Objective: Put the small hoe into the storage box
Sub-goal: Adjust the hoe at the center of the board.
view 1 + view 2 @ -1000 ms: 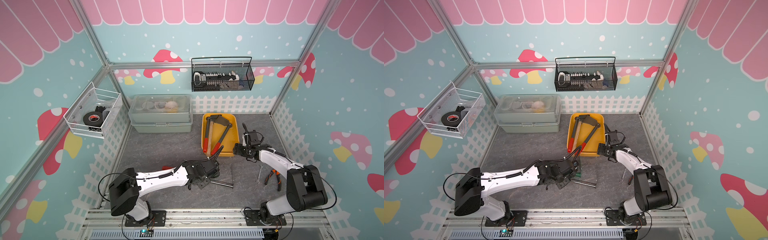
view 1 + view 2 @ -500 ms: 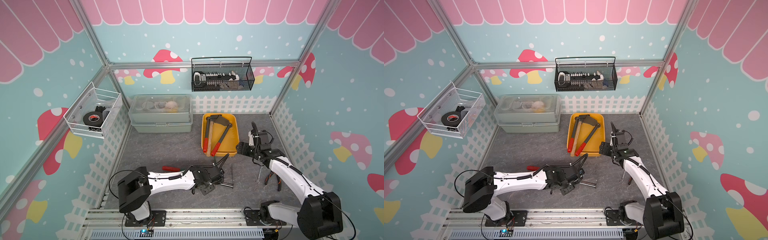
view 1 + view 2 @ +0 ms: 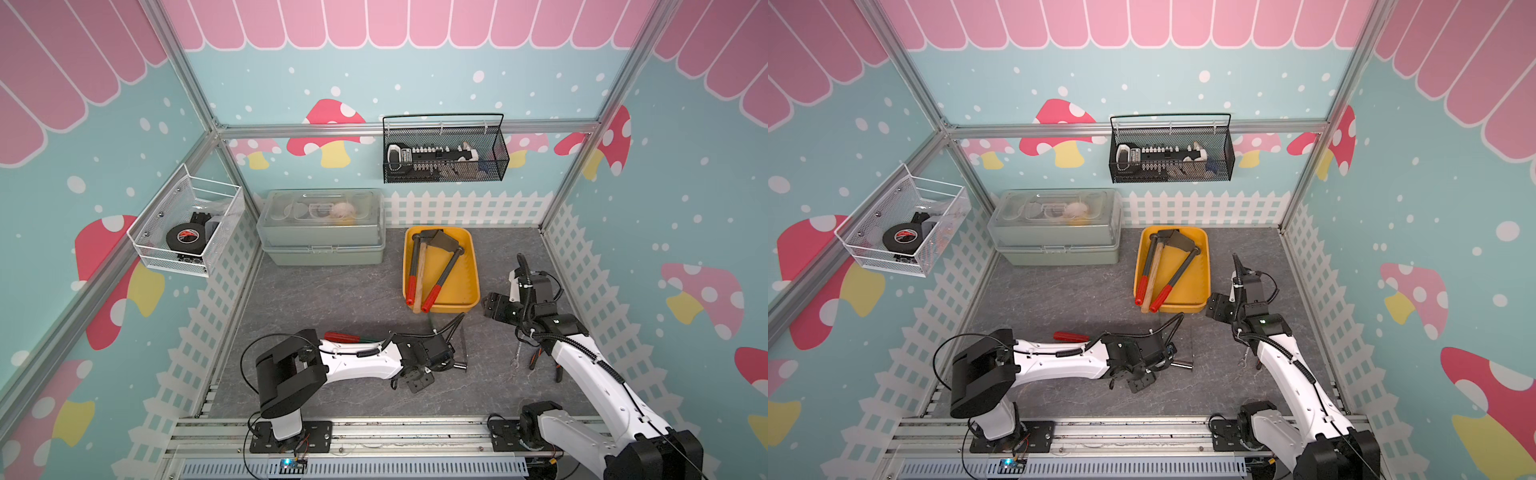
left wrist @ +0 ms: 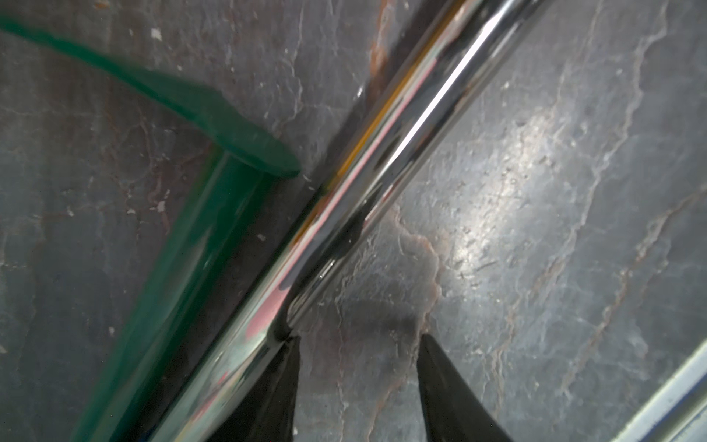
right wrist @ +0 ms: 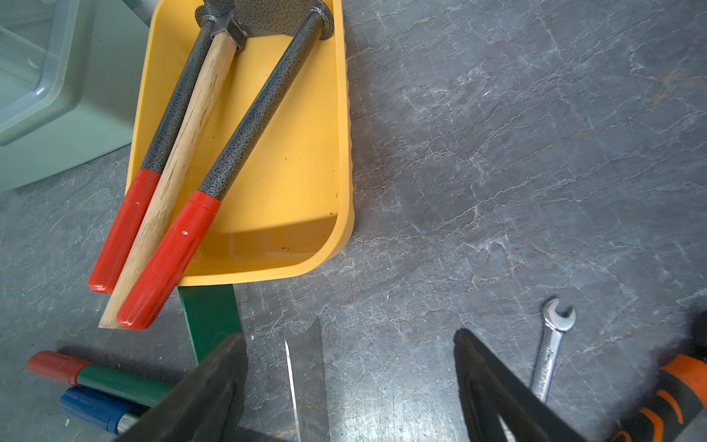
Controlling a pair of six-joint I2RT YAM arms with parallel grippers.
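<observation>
The chrome rod is alongside the green handle [image 4: 180, 294] and outside my left gripper's fingers. Next, I put the fingers on both sides of the rod [image 4: 328, 247] and pull it away.
The storage box [image 3: 474, 266], a shallow yellow tray, holds three long-handled tools; their ends overhang its near rim [image 5: 346, 153]. A green tool with a red grip [image 3: 340, 336], which I take for the small hoe, lies on the floor. Its green blade [image 5: 208, 313] touches the box's near edge. My left gripper [image 4: 359, 336] is open low beside the green shaft [image 4: 191, 268]. One fingertip [image 4: 287, 367] touches a chrome rod [image 4: 382, 160], and only bare floor shows between the jaws. My right gripper [image 5: 348, 335] hangs open and empty by the box's near right corner.
A flat steel blade [image 5: 306, 367], a small spanner [image 5: 551, 344] and orange-black pliers [image 5: 665, 394] lie on the floor near the right arm. A grey-green lidded case [image 3: 320, 241] stands left of the box. A black mesh basket [image 3: 444, 153] and a white wire basket [image 3: 187, 232] hang on the walls.
The left gripper moved right and down to just over the floor, and the green tool's red grip came out from under that arm. The right arm drew its elbow back, and its jaws widened slightly.
</observation>
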